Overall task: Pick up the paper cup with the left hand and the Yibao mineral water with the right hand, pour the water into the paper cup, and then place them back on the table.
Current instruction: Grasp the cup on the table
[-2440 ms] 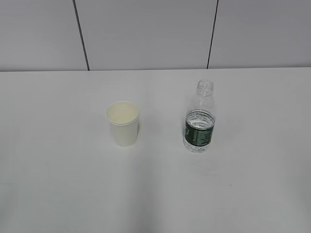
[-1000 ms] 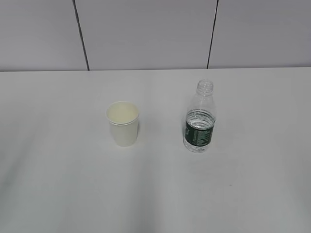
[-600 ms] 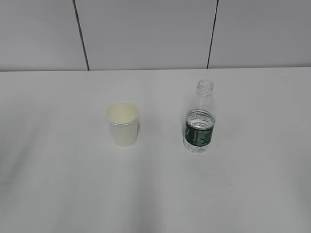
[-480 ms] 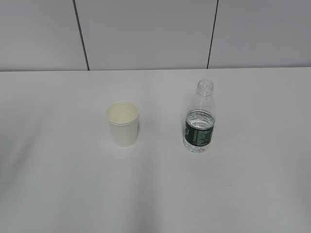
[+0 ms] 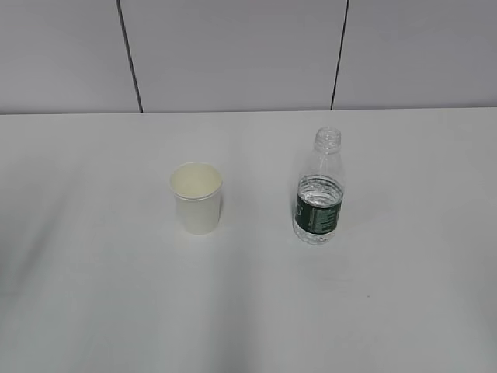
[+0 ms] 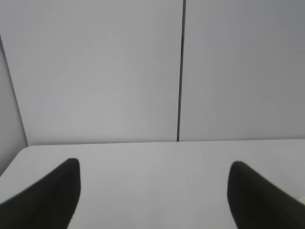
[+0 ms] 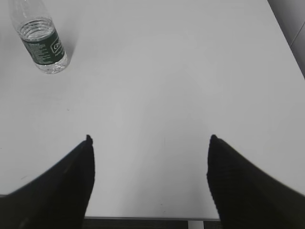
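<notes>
I am seeing only an even pale inside in the paper cup's opening (image 5: 196, 179), so I should expect the paper cup to be empty all the way to its bottom.
The white paper cup (image 5: 196, 197) stands upright on the white table (image 5: 93, 295), left of centre. The Yibao mineral water bottle (image 5: 319, 190), clear with a dark green label and no cap, stands upright to its right; it also shows at the top left of the right wrist view (image 7: 42, 43). Neither arm shows in the exterior view. My left gripper (image 6: 153, 167) is open and empty over bare table, facing the wall; only a sliver of the cup's rim is in its view. My right gripper (image 7: 149, 139) is open and empty near the table's front edge, well short and right of the bottle.
A pale grey panelled wall with dark seams (image 5: 130, 56) rises behind the table. The table's front edge (image 7: 143, 218) shows below the right gripper, and its right edge (image 7: 282, 33) at the upper right of that view.
</notes>
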